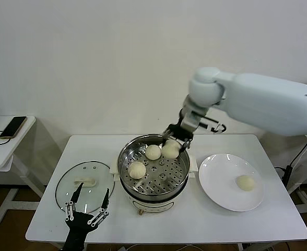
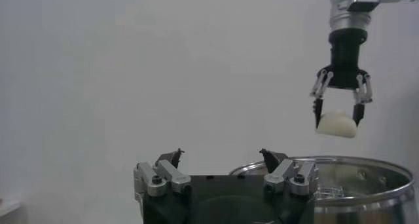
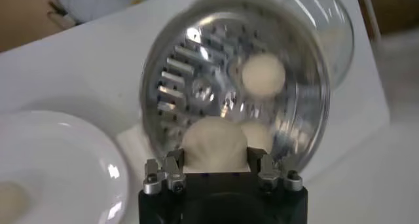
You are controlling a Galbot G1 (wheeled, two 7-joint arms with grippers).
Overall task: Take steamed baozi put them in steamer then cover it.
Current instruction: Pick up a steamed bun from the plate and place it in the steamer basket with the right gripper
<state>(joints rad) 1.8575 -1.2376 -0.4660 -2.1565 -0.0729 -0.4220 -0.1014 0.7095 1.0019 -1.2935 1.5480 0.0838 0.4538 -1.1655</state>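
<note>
The robot's right gripper should carry its baozi to the tray's front [image 1: 157, 184], which the resting baozi [image 1: 137, 170] leave open, and lower it until it sits on the tray before it lets go.
My right gripper [image 1: 174, 142] is shut on a pale steamed baozi [image 1: 170, 150] and holds it above the back right of the steamer [image 1: 123, 157], a shiny steel pot with a perforated tray. In the right wrist view the held bun [image 3: 214, 143] fills the gap between the fingers, over the tray [image 3: 163, 68]. Two more baozi [image 1: 153, 152] [image 1: 137, 169] lie on the tray. Another baozi [image 1: 246, 182] rests on the white plate [image 1: 216, 183]. My left gripper [image 1: 86, 206] stands open and holds nothing at the table's front left, by the glass lid [image 1: 85, 185].
The glass lid lies flat on the table left of the steamer, and the plate sits to its right. A small side table with a phone [image 1: 13, 126] stands off to the left. The left wrist view shows the right gripper [image 2: 338, 117] above the pot rim [image 2: 366, 179].
</note>
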